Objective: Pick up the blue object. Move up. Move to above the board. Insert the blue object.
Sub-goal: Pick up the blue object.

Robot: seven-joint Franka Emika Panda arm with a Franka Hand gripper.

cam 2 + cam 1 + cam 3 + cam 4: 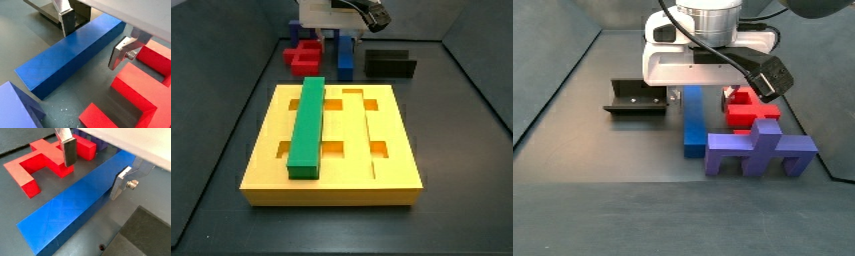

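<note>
My gripper will get the blue object only partway down when I insert it in the empty groove, since the green bar sticks up out of its groove.
The blue object is a long blue bar lying flat on the dark floor; it shows in both wrist views and in both side views. My gripper is open and low over the bar's middle, with one finger on each side of it and small gaps showing, as both wrist views show. In the side views the gripper sits over the bar's middle. The yellow board lies nearer the front with a green bar in one groove.
A red piece lies beside the blue bar, also in both side views. A purple T-shaped piece stands near the bar's free end. The dark fixture stands on the bar's other side.
</note>
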